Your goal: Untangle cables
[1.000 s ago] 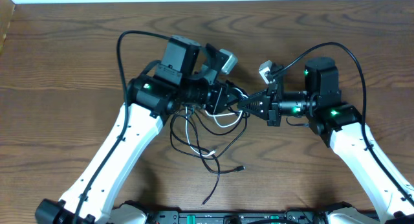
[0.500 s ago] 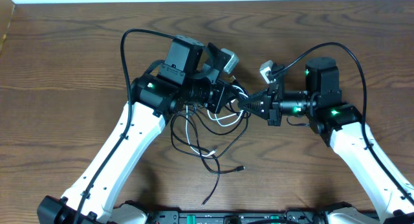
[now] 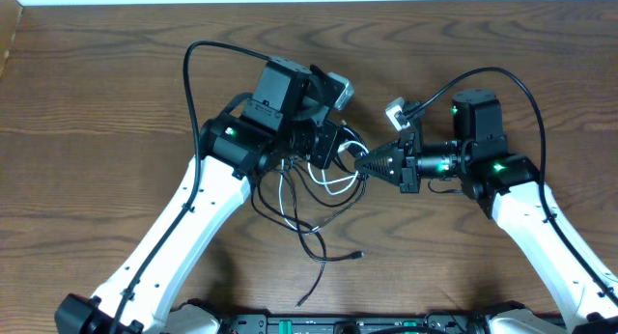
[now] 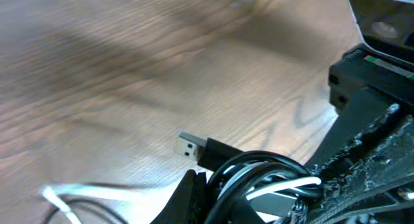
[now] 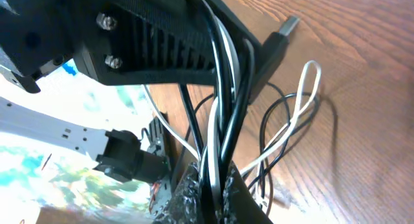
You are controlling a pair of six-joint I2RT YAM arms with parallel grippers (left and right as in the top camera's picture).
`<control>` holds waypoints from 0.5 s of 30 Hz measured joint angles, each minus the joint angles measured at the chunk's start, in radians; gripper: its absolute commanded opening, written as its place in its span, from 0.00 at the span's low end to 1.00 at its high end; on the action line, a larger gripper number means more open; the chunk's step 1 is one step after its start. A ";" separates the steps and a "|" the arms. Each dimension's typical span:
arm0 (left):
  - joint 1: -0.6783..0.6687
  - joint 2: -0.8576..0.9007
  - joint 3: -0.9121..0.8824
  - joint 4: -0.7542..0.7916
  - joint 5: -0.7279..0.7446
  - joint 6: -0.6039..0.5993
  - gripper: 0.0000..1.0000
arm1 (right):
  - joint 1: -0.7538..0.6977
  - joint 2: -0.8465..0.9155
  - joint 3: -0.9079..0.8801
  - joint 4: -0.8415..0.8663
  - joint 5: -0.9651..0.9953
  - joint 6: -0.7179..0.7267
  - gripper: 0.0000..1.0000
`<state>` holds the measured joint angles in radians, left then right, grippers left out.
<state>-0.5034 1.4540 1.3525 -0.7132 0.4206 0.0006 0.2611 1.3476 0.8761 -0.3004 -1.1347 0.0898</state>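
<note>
My right gripper should open, move back and take only the white loop [image 3: 354,144], because both my grippers are pinching black and white cable strands [image 4: 251,172] of the same bundle.
The black cable [image 3: 311,230] and the white cable [image 3: 335,185] hang tangled between my two grippers, and loose loops trail onto the table below. My left gripper [image 3: 338,148] is shut on a bundle of black and white strands [image 4: 259,179]; a black USB plug [image 4: 192,147] sticks out beside it. My right gripper [image 3: 368,166] meets it tip to tip and is shut on black and white strands [image 5: 218,166] of the same bundle. A white loop [image 5: 308,85] hangs free to the right. One black end with a small plug [image 3: 359,254] lies on the table.
The wooden table [image 3: 97,131] runs to a pale edge at the back. Thick black arm cables [image 3: 526,93] arc over the left arm [image 3: 193,73] and the right arm. A black cable tail [image 3: 304,297] reaches towards the front edge.
My left gripper has shifted slightly right and back with the bundle. The right gripper has dropped a little. The loose loops and the black tail have shifted a little.
</note>
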 measured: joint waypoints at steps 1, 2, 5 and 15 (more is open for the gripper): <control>-0.007 -0.005 0.000 -0.003 -0.019 0.000 0.08 | 0.000 0.000 0.002 -0.013 0.006 0.000 0.01; -0.013 -0.013 0.000 -0.005 -0.038 0.000 0.08 | 0.000 0.000 0.006 -0.031 0.029 0.006 0.01; -0.014 -0.027 0.000 -0.011 -0.069 0.000 0.08 | -0.001 -0.002 0.013 -0.088 0.132 0.044 0.01; -0.013 -0.031 -0.001 -0.054 -0.127 -0.002 0.08 | 0.000 -0.013 0.020 -0.122 0.417 0.116 0.04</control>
<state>-0.5159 1.4227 1.3518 -0.7673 0.2935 -0.0010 0.2611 1.3350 0.8963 -0.4229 -0.7174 0.2054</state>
